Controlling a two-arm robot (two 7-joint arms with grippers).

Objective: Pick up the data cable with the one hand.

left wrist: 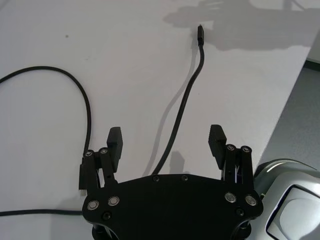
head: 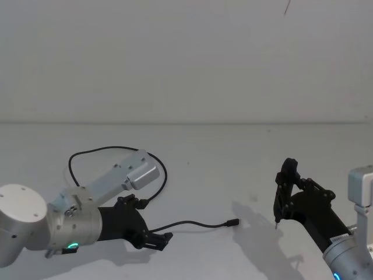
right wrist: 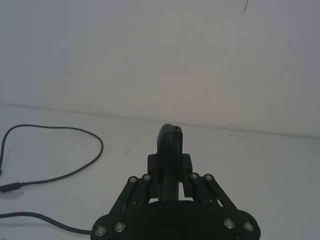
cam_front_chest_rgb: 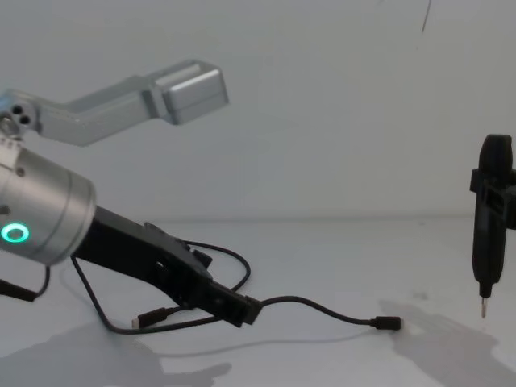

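The data cable point(cam_front_chest_rgb: 313, 304) will keep its plug sticking out with little droop when I lift it, because the cord curves clear of its shadow point(cam_front_chest_rgb: 270, 343).
The data cable point(head: 195, 223) is a thin black cord on the white table, its slim plug point(head: 233, 222) pointing right and its far part looping behind my left arm. My left gripper point(head: 156, 239) sits low over the table at the cable's near stretch, open. From the left wrist camera the data cable point(left wrist: 192, 82) runs between the two spread fingers point(left wrist: 115, 142) without either touching it. In the chest view the left gripper point(cam_front_chest_rgb: 240, 310) is by the data cable point(cam_front_chest_rgb: 322, 310). My right gripper point(head: 289, 195) hangs at the right, shut on a black pen-shaped tool point(right wrist: 170, 145).
The pen-shaped tool point(cam_front_chest_rgb: 490, 218) hangs tip down above the table at the right, apart from the plug point(cam_front_chest_rgb: 391, 324). A bare white wall point(head: 186, 58) stands behind. The table's right edge point(left wrist: 292, 95) lies beyond the plug.
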